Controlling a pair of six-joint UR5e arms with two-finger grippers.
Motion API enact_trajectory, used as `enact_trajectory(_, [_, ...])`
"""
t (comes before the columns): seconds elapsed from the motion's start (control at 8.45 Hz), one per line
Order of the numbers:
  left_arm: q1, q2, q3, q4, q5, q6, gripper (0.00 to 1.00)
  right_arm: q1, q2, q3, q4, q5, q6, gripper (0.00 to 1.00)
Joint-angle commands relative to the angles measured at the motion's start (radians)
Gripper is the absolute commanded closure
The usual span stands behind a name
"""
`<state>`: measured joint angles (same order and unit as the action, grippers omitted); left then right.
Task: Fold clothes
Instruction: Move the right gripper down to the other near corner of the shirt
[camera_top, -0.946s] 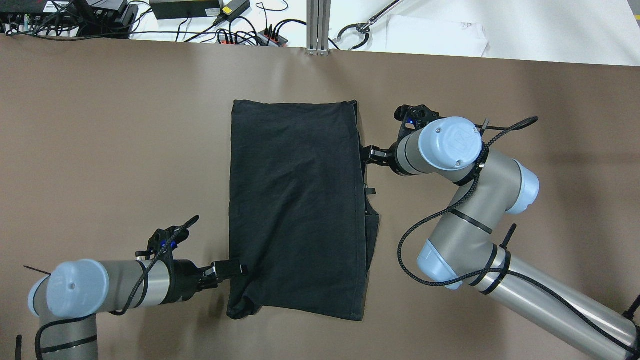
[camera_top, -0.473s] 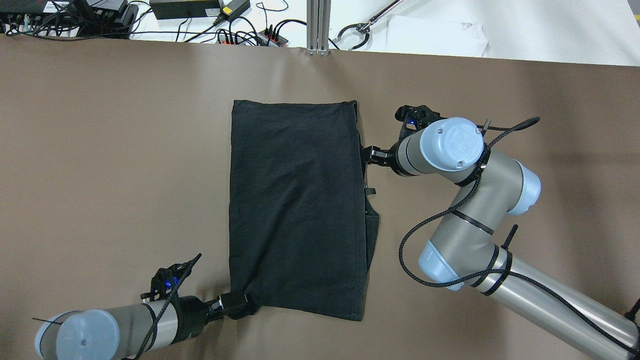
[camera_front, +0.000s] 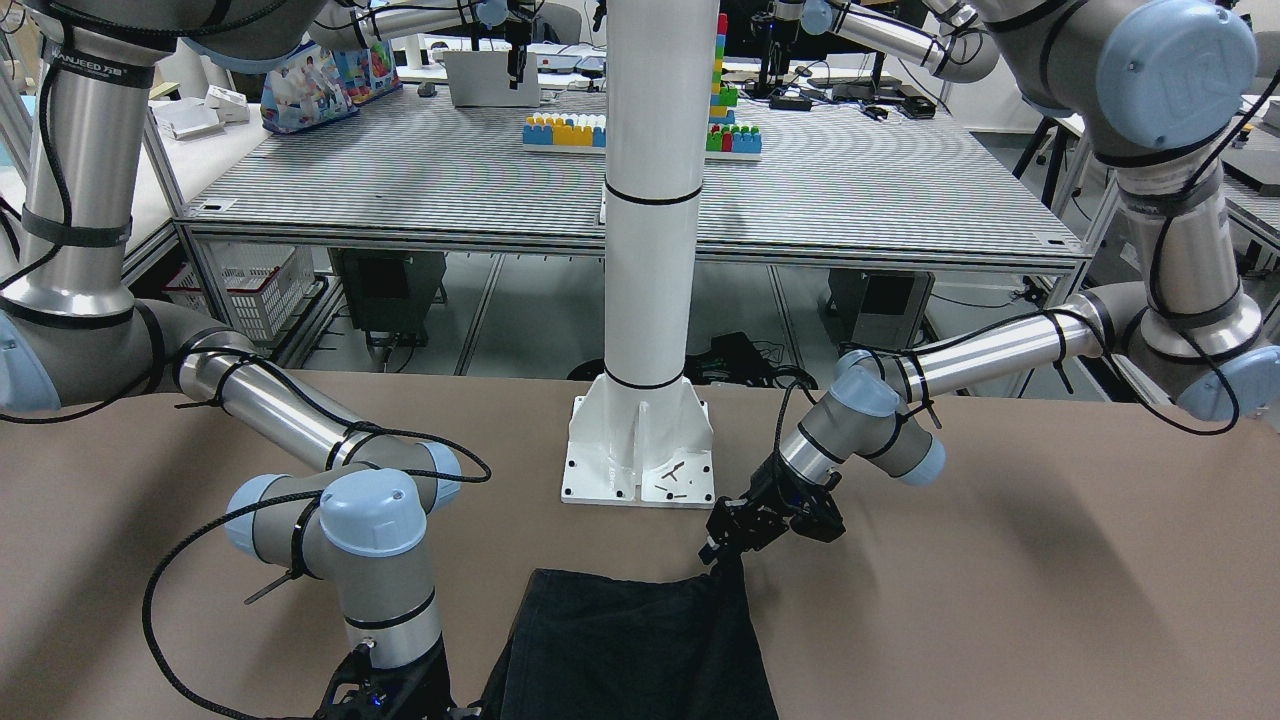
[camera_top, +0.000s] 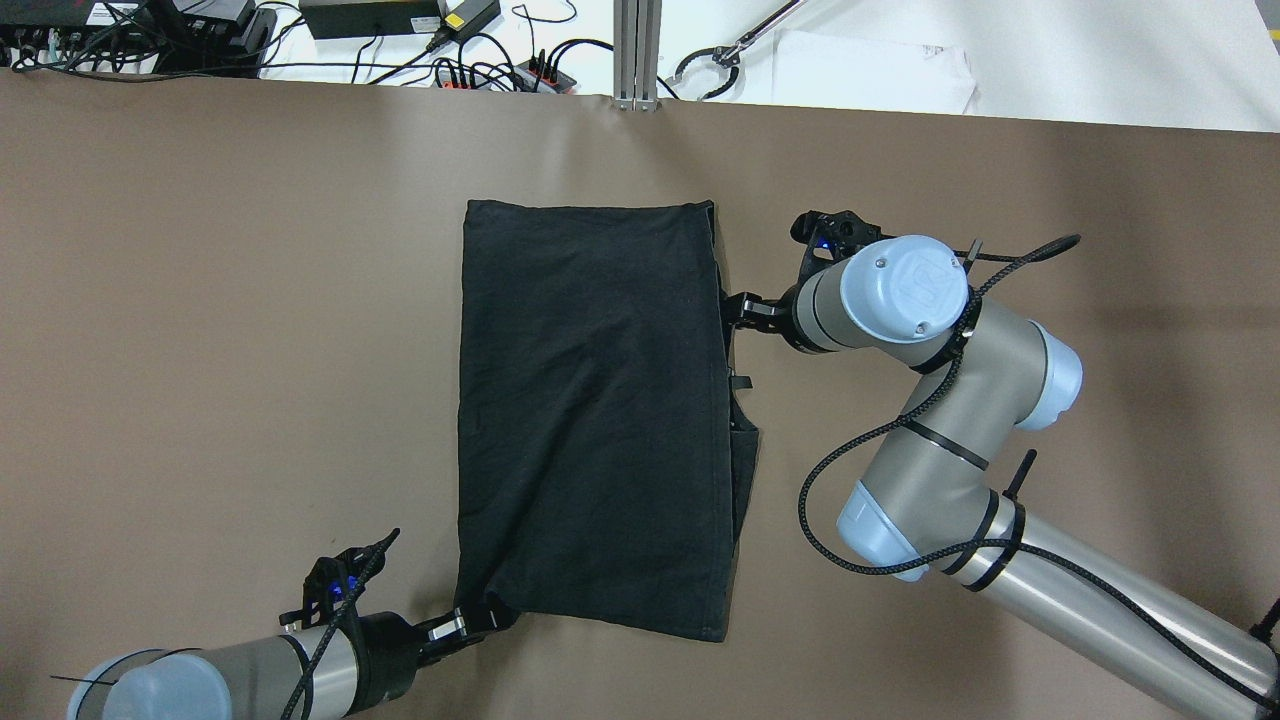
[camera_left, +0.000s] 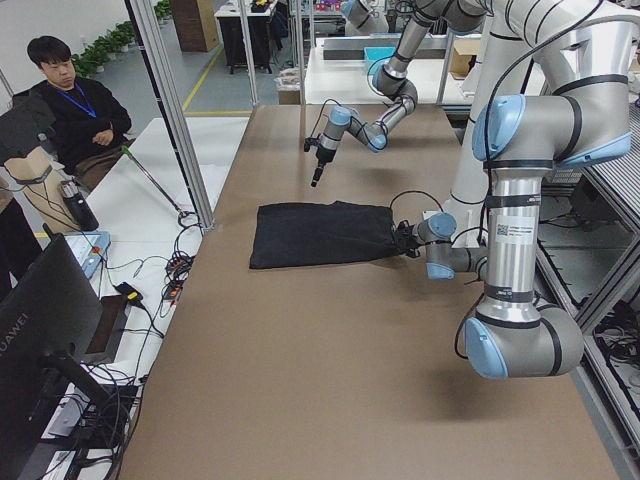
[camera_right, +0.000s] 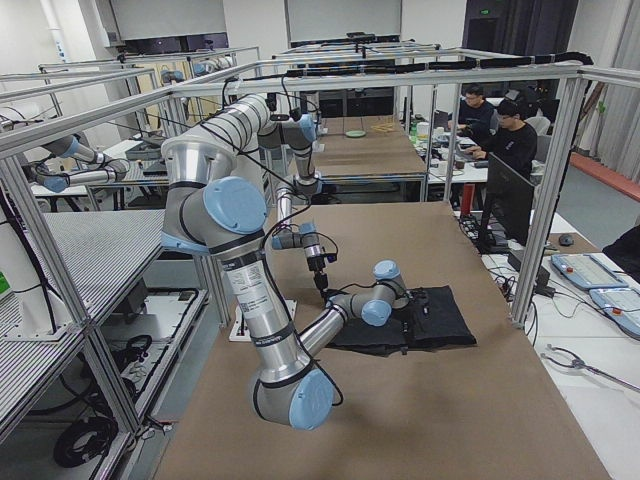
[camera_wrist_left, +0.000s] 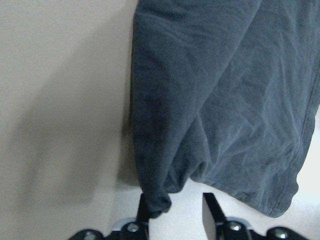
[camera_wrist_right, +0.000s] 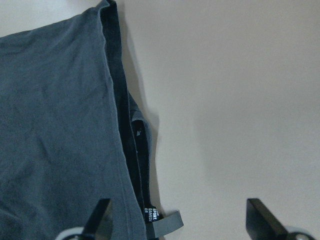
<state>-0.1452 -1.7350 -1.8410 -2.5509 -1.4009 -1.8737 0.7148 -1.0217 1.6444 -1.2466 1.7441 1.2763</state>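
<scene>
The black cloth's bunched corner (camera_wrist_left: 159, 200) is already between the two fingers of the robot's left gripper, so that gripper should close on the gathered cloth (camera_wrist_left: 167, 177) next, before folding.
The black cloth (camera_top: 590, 400) lies flat in the middle of the brown table, long side running away from me. It also shows in the front view (camera_front: 640, 650). My left gripper (camera_top: 478, 620) sits low at the cloth's near-left corner. In the left wrist view (camera_wrist_left: 176, 210) its fingers stand partly apart with the cloth's bunched corner and some bare table between them. The bunched corner (camera_wrist_left: 155, 202) rests against one finger. My right gripper (camera_top: 738, 308) is wide open beside the cloth's right edge. In the right wrist view (camera_wrist_right: 181, 220) it holds nothing, and a label (camera_wrist_right: 150, 215) lies near it.
The white pillar (camera_front: 650, 200) stands on its base plate (camera_front: 600, 480) on my side of the cloth. Cables and power bricks (camera_top: 400, 30) lie beyond the table's far edge. A seated person (camera_left: 70, 110) is off the table's far side.
My left gripper moved toward my side of the table and is now closing at the near-left corner, which is still bunched. The right arm has barely moved.
</scene>
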Motion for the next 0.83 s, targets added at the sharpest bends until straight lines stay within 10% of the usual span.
enact_trajectory(0.0, [-0.004, 0.003, 0.012, 0.012, 0.054, 0.002, 0.45, 0.0, -0.001, 0.0, 0.0, 0.0, 0.0, 0.06])
enact_trajectory(0.24, [-0.005, 0.028, 0.013, 0.017, 0.056, 0.007, 0.25, 0.0, -0.001, 0.0, -0.001, 0.0, 0.0, 0.05])
enact_trajectory(0.71, [-0.005, 0.019, 0.003, 0.017, 0.052, 0.007, 0.69, 0.0, -0.012, 0.011, -0.001, 0.0, 0.0, 0.06])
